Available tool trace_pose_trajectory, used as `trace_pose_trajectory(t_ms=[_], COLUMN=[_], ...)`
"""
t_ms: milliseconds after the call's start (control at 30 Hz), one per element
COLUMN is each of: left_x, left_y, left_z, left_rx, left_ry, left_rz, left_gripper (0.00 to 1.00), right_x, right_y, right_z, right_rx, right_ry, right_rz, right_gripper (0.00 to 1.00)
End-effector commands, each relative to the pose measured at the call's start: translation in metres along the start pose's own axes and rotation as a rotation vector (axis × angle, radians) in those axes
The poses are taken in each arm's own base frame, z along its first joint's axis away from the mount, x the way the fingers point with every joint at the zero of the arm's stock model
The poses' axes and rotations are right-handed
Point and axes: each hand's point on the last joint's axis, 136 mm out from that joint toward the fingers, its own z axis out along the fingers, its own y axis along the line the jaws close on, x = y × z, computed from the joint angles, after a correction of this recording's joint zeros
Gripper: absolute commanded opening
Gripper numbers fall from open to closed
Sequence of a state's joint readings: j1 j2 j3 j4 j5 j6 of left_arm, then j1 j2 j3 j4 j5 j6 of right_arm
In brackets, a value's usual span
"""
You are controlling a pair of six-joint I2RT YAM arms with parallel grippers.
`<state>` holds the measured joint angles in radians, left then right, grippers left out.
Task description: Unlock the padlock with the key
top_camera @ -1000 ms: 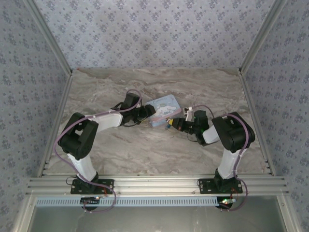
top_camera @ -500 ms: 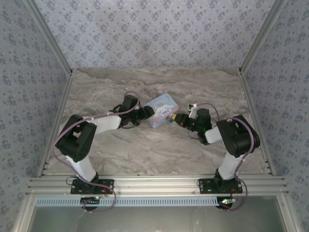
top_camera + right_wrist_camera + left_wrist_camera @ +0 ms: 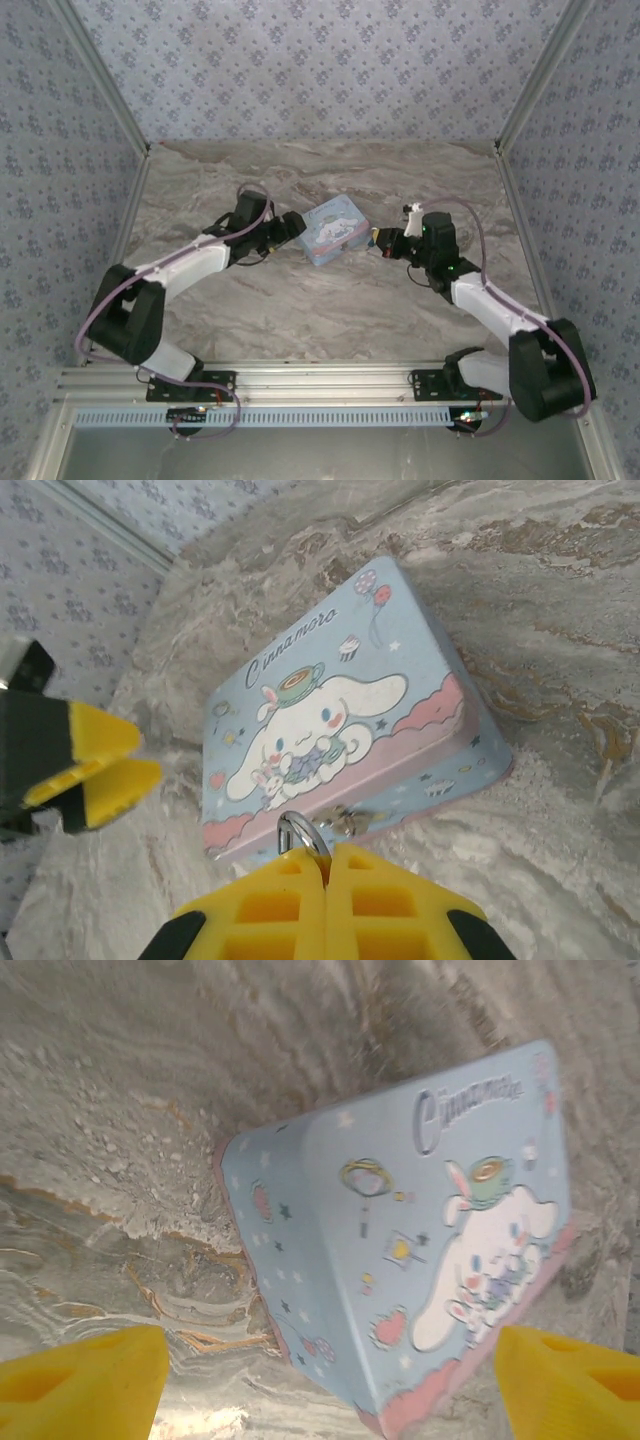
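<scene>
My right gripper keeps going to the empty marble surface in front (image 3: 380, 312) and lets go of the padlock there, as the padlock's shackle (image 3: 297, 828) is clear of the tin box's latch.
In the right wrist view my right gripper (image 3: 328, 860) is shut on the padlock (image 3: 303, 832). Just its thin metal shackle loop sticks out between the yellow fingers, and its blue body is hidden between them. The shackle hangs just in front of the small metal latch (image 3: 347, 820) of the light blue cartoon tin box (image 3: 330, 715), apart from it. From above, the right gripper (image 3: 381, 242) sits at the tin's right end. My left gripper (image 3: 292, 225) stands open at the tin's left end. Its yellow fingertips (image 3: 85, 1380) are spread wide with nothing held. The key is out of view.
The tin box (image 3: 336, 228) lies flat mid-table on the marble-patterned surface (image 3: 330, 300). Patterned walls with metal corner posts (image 3: 520, 90) close in the back and sides. Bare table lies in front of and behind the tin.
The left gripper opened wider and drew back left off the tin. The right arm stretched out to the right, carrying the padlock away from the tin's front edge.
</scene>
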<state>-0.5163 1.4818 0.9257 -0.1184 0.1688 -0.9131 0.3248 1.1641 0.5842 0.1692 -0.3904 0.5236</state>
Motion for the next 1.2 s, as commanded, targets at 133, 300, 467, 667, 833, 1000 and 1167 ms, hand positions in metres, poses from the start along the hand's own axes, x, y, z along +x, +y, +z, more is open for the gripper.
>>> trace_pose_trajectory(t_ms=[133, 300, 467, 667, 833, 1000, 1167], left_x=[-0.006, 0.001, 0.007, 0.013, 0.014, 0.012, 0.001], left_y=[0.033, 0.052, 0.065, 0.074, 0.076, 0.079, 0.081], left_z=[-0.054, -0.077, -0.089, -0.094, -0.095, -0.099, -0.110], left_rx=[-0.129, -0.168, -0.187, -0.192, -0.199, -0.212, -0.234], left_ry=[-0.139, -0.166, -0.180, -0.185, -0.181, -0.191, -0.240], left_rz=[0.080, 0.075, 0.060, 0.043, 0.042, 0.042, 0.052], left_gripper=[0.88, 0.89, 0.89, 0.89, 0.89, 0.89, 0.90], right_x=[0.058, 0.100, 0.136, 0.156, 0.158, 0.146, 0.113], right_y=[-0.003, -0.014, -0.032, -0.038, -0.041, -0.042, -0.044], right_z=[-0.042, -0.052, -0.048, -0.036, -0.026, -0.026, -0.036], right_rx=[0.215, 0.290, 0.310, 0.275, 0.267, 0.270, 0.300], right_ry=[0.286, 0.419, 0.486, 0.547, 0.550, 0.511, 0.417], right_rz=[-0.100, -0.100, -0.062, -0.054, -0.047, -0.045, -0.061], right_gripper=[0.00, 0.00, 0.00, 0.00, 0.08, 0.28, 0.42])
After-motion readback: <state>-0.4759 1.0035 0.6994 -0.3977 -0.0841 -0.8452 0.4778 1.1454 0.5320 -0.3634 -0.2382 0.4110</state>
